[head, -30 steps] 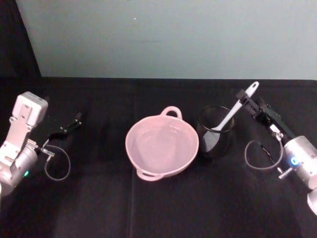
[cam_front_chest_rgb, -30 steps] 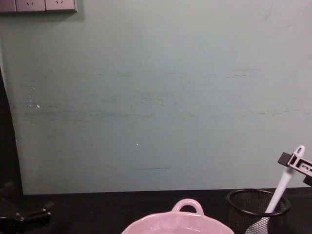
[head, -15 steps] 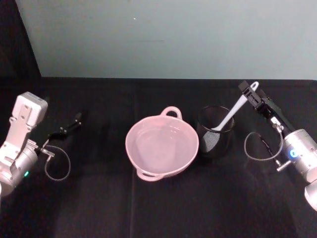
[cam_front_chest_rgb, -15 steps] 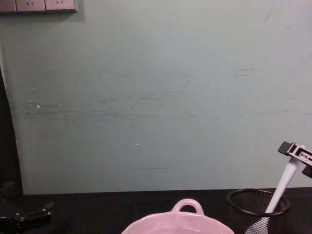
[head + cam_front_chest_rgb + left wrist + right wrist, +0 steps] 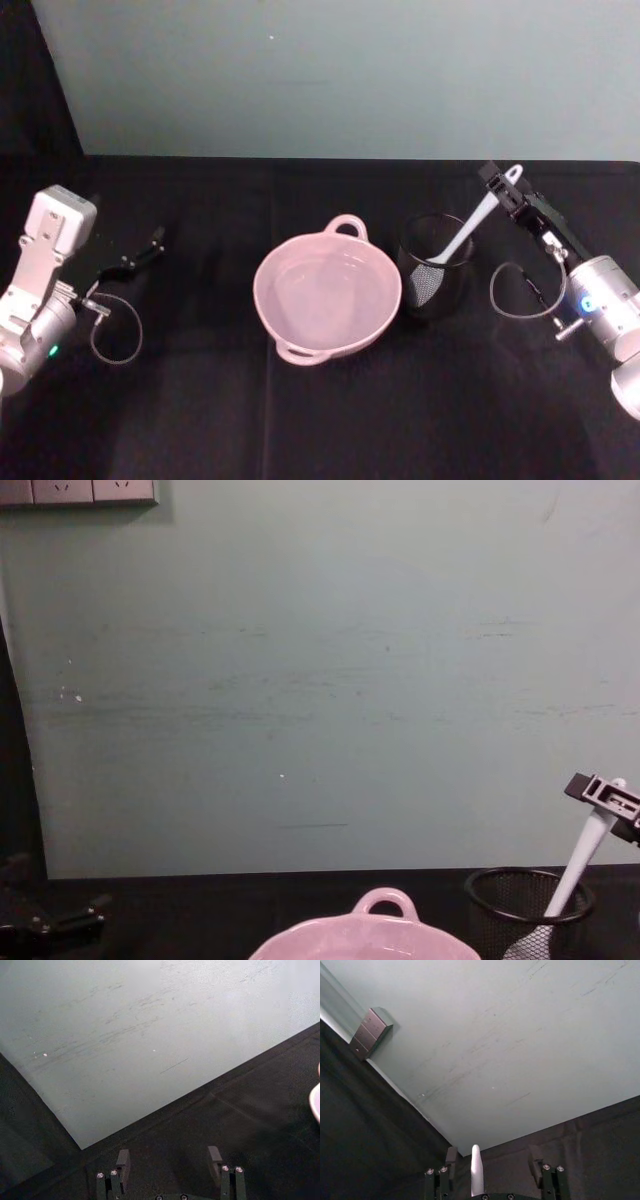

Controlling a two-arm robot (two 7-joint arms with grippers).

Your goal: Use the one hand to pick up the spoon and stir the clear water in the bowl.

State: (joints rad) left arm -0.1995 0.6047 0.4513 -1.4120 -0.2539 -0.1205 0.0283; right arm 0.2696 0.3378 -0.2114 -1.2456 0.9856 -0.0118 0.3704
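The spoon's head is narrower than the cup's opening. The white spoon will slide out and the cup will stay standing when I lift.
The white spoon leans in a black wire-mesh cup, head down and handle up to the right. My right gripper is open, one finger on each side of the handle's upper end; in the right wrist view the handle tip stands between the spread fingers, nearer one finger. The chest view shows the gripper at the spoon top. The pale pink bowl sits left of the cup, with clear water faintly visible inside. My left gripper rests open at the far left.
A black cloth covers the table, with a pale green wall close behind it. A loop handle on the bowl rim points toward the wall. A grey cable loop hangs by the right wrist, another by the left.
My right gripper has shifted up along the spoon handle toward its tip. The spoon still leans in the cup. The left arm has not moved.
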